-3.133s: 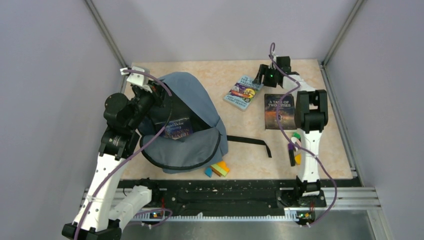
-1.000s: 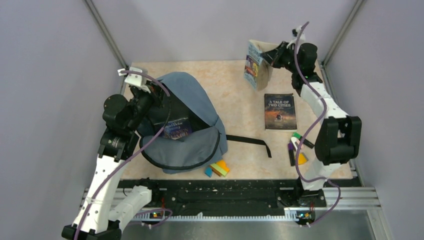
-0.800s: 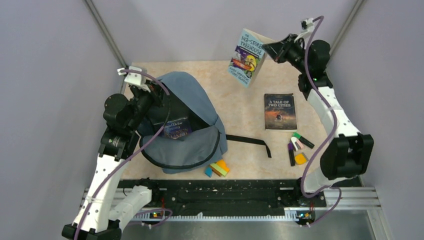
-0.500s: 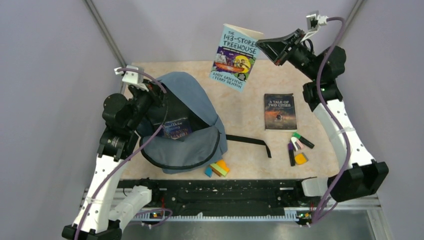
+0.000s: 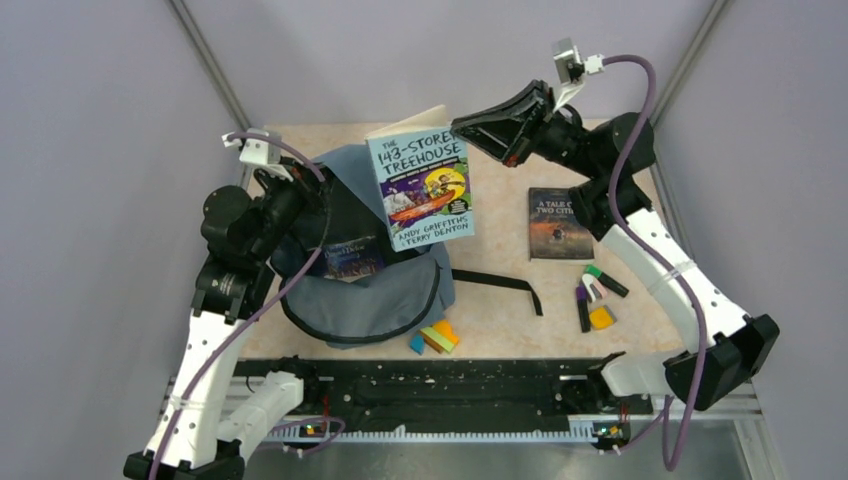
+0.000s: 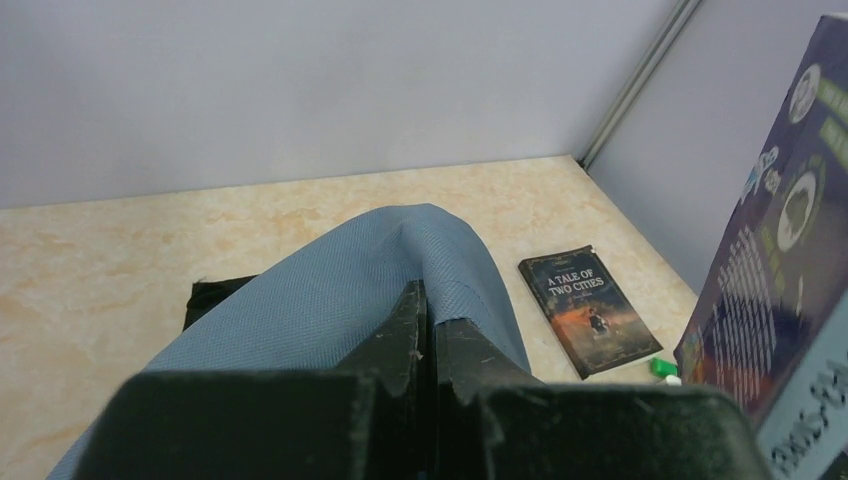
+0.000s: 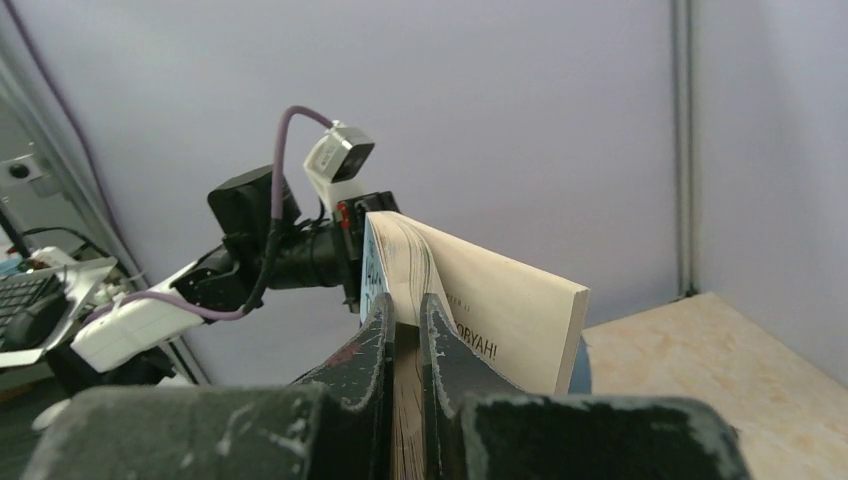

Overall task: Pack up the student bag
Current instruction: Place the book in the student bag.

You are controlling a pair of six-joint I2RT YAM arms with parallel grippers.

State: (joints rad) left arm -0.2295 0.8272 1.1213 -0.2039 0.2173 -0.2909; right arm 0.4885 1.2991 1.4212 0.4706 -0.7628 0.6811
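The Treehouse book is hanging bottom edge point(image 5: 432, 240) down over the bag's opening, so the robot's right gripper should go on lowering it toward the dark inside point(image 5: 350, 205) until the book stands there.
The student bag point(image 5: 372, 305) is a slate-blue backpack lying open on the left of the table, with a dark book point(image 5: 345, 262) showing in its mouth. My left gripper point(image 5: 316, 192) is shut on a fold of the bag's blue fabric point(image 6: 330, 290) at the upper rim, lifted into a ridge between my left gripper's point(image 6: 430, 305) closed jaws. My right gripper point(image 5: 462, 128) is shut on the top edge of the "143-Storey Treehouse" book point(image 5: 425, 190), which hangs in the air above the bag's right side. In the right wrist view my right gripper point(image 7: 405, 305) pinches some of that book's point(image 7: 490, 310) pages.
"A Tale of Two Cities" point(image 5: 558, 225) lies flat right of centre, also visible as the dark book point(image 6: 590, 310) in the left wrist view. Coloured blocks point(image 5: 435, 337) sit near the bag's front, markers point(image 5: 595, 295) at the right, and a black strap point(image 5: 500, 282) trails across the table. Walls enclose three sides.
My right arm lifted the Treehouse book from the back of the table and swung it left, to above the bag. The left gripper kept its hold, shifting only slightly.
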